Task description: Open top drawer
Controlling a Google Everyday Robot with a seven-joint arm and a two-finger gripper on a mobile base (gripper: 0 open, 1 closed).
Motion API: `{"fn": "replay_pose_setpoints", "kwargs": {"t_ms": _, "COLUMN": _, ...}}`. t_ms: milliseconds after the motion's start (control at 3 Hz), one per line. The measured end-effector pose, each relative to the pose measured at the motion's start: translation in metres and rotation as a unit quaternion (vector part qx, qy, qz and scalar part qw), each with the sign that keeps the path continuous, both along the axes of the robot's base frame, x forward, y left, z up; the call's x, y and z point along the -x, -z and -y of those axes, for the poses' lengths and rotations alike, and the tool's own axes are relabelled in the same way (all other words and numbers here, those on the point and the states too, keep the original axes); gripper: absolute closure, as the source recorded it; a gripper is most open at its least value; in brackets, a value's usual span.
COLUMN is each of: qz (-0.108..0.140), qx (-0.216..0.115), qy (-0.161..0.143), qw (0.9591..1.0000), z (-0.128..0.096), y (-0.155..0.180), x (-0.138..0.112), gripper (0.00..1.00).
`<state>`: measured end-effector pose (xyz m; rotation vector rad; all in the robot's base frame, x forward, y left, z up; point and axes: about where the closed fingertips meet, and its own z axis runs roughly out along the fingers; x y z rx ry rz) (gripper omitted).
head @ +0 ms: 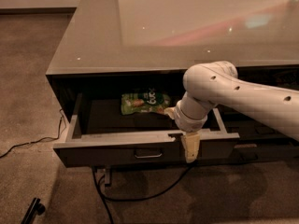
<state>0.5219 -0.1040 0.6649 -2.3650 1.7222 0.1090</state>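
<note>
My gripper should grip the drawer's front edge beside the handle and pull further, since the top drawer is only partly out and my fingers loosely straddle it.
The top drawer stands pulled out from the grey cabinet, its dark front facing me with a small metal bar handle at the centre. A green snack bag lies on the drawer's floor towards the back. My gripper hangs from the white arm over the right part of the drawer's front edge. One cream finger points down in front of the drawer face, right of the handle.
The cabinet's glossy top fills the upper part of the view. A neighbouring drawer column sits at right behind the arm. Black cables run over the carpet at left and under the drawer. A dark object lies at bottom left.
</note>
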Motion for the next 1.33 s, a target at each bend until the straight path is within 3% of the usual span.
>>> {"fn": "replay_pose_setpoints", "kwargs": {"t_ms": 1000, "qz": -0.002, "qx": 0.012, "qy": 0.013, "qw": 0.9999, "z": 0.015, "y": 0.01, "x": 0.022, "gripper": 0.0}}
{"fn": "replay_pose_setpoints", "kwargs": {"t_ms": 1333, "qz": 0.007, "qx": 0.017, "qy": 0.02, "qw": 0.9996, "z": 0.017, "y": 0.005, "x": 0.038, "gripper": 0.19}}
